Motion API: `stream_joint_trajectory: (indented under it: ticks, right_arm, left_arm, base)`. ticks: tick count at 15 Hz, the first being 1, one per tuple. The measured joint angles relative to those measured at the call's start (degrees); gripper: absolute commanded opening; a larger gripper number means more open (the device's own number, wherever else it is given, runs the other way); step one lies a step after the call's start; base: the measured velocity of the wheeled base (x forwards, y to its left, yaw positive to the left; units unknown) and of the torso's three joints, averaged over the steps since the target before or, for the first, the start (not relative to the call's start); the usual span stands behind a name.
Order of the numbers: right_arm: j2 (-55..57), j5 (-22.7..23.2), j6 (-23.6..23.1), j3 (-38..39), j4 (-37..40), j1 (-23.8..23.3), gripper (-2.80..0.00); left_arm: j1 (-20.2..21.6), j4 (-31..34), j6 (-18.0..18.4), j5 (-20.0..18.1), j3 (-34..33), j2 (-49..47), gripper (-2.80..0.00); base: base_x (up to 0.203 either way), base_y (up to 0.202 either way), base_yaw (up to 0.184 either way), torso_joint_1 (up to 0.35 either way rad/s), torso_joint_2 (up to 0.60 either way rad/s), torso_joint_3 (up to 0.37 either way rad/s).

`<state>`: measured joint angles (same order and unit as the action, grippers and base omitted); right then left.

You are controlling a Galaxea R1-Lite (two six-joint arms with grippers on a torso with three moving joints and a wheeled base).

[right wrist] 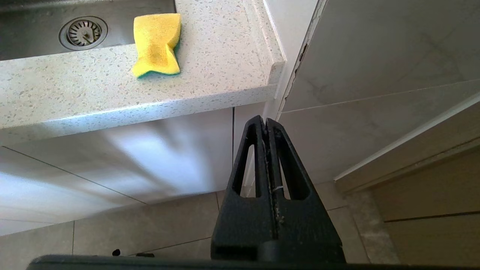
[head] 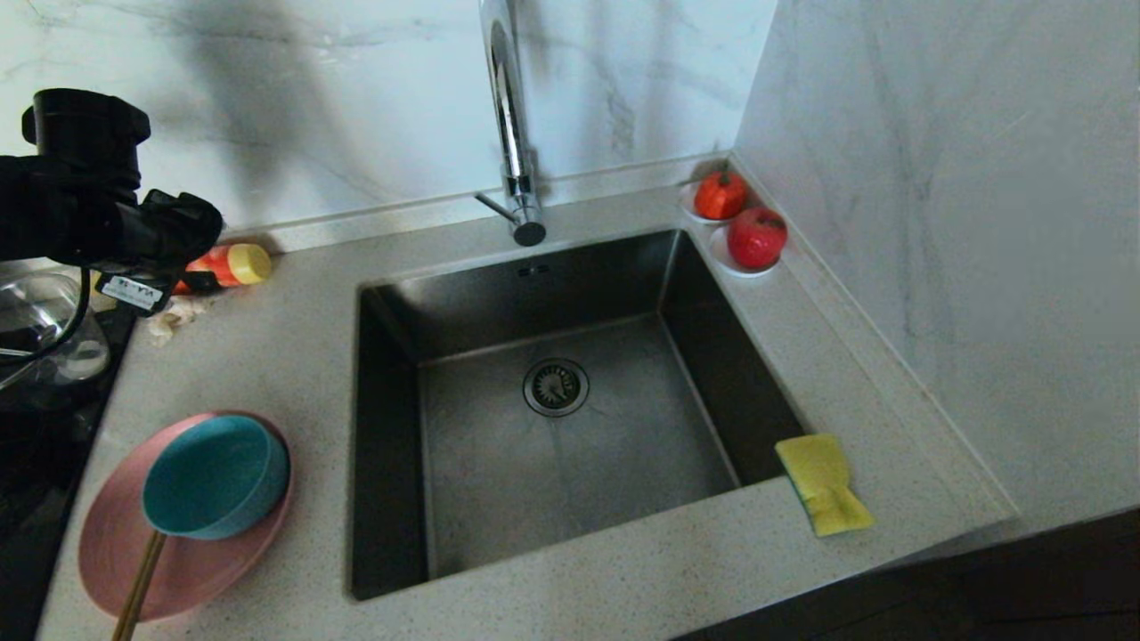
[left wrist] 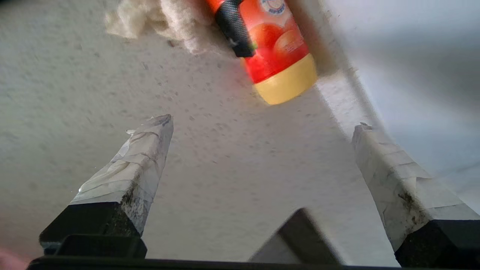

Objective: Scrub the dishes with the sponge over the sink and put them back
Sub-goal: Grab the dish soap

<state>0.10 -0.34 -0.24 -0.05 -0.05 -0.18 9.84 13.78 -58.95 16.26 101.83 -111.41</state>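
The orange bottle (left wrist: 281, 63) slants beyond the fingers of the robot's open left gripper, so next the left gripper turns in line with it and closes around the bottle's body (left wrist: 269, 33).
The pink plate (head: 111, 547) lies on the counter left of the sink (head: 623, 472), with the teal bowl (head: 214, 476) on it and the chopsticks (head: 138, 588) slanting off its front. The yellow sponge (head: 824, 485) (right wrist: 157, 43) rests on the counter at the sink's front right corner. My left arm (head: 98, 196) hangs over the counter's back left. Its gripper (left wrist: 262, 122) is open above bare counter, well behind the plate, and holds nothing. My right gripper (right wrist: 265, 120) is shut and empty, parked below the counter's front edge.
An orange bottle (head: 227, 265) (left wrist: 279, 52) with a yellow cap and an off-white rag (head: 174, 316) (left wrist: 165, 18) lie by the back wall near the left gripper. A glass jug (head: 40, 325) stands far left. Two saucers with red fruit (head: 755, 239) sit back right. The chrome tap (head: 509, 116) rises behind the sink.
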Motion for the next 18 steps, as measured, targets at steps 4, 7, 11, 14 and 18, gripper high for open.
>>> stream_joint_trajectory:
  ticks: [4,7,11,14,18]
  right_arm:
    - [0.00,0.01,0.02,-0.05,-0.04,0.00,-2.80]
    - [0.00,-0.02,0.02,-0.02,-0.01,0.00,-2.80]
    - [0.00,-0.02,0.00,-0.06,-0.02,0.00,-2.80]
    - [0.00,-0.02,0.02,-0.05,-0.02,0.00,-2.80]
    - [0.00,-0.02,0.02,-0.06,-0.02,0.00,-2.80]
  left_arm:
    - [0.05,-12.56,-9.02,0.14,1.50,-0.47,0.00]
    - [0.14,-18.98,-11.61,0.22,1.62,-1.86,0.00]
    - [1.93,-19.30,-18.69,0.19,1.48,-3.93,0.00]
    - [3.33,-18.87,-21.47,0.25,1.10,-5.53,0.00]
    - [5.21,-18.95,-23.96,0.14,-0.09,-6.85,0.00]
  base:
    - [0.000,0.000,0.000,0.000,0.00,0.000]
    - [0.000,0.000,0.000,0.000,0.00,0.000]
    - [0.000,0.000,0.000,0.000,0.00,0.000]
    - [0.000,0.000,0.000,0.000,0.00,0.000]
    - [0.000,0.000,0.000,0.000,0.00,0.000]
